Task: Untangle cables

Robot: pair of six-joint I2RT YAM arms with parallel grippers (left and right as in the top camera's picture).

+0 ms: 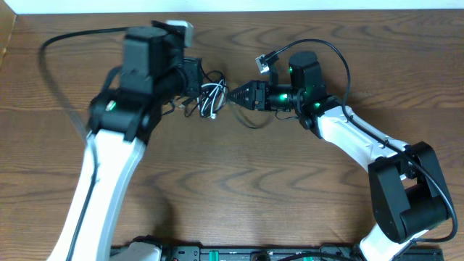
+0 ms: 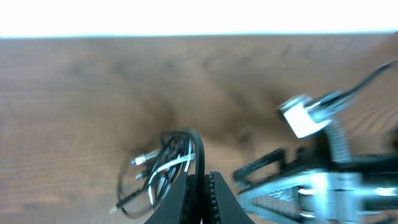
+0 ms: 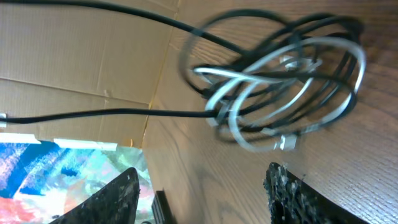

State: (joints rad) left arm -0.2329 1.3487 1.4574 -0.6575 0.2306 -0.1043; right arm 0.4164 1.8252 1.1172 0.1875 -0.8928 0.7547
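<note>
The whole tangle is hanging in a bunch from the black cable in my left gripper. I should put the tangle down on the wooden tabletop, open my left gripper and grip a strand of cable again.
The cables hang in a small tangle of black and white loops above the wooden table, between my two grippers. My left gripper sits at the tangle's left edge. In the left wrist view it is shut on a black cable that runs up between its pads, with the white cable and a plug end just to the left. My right gripper points at the tangle from the right. Its fingers are open and hold nothing, a little short of the cables.
A thin black loop trails on the table under the right gripper. The right arm's own thick cord and its silver connector arch above it. Cardboard stands along the table's edge in the right wrist view.
</note>
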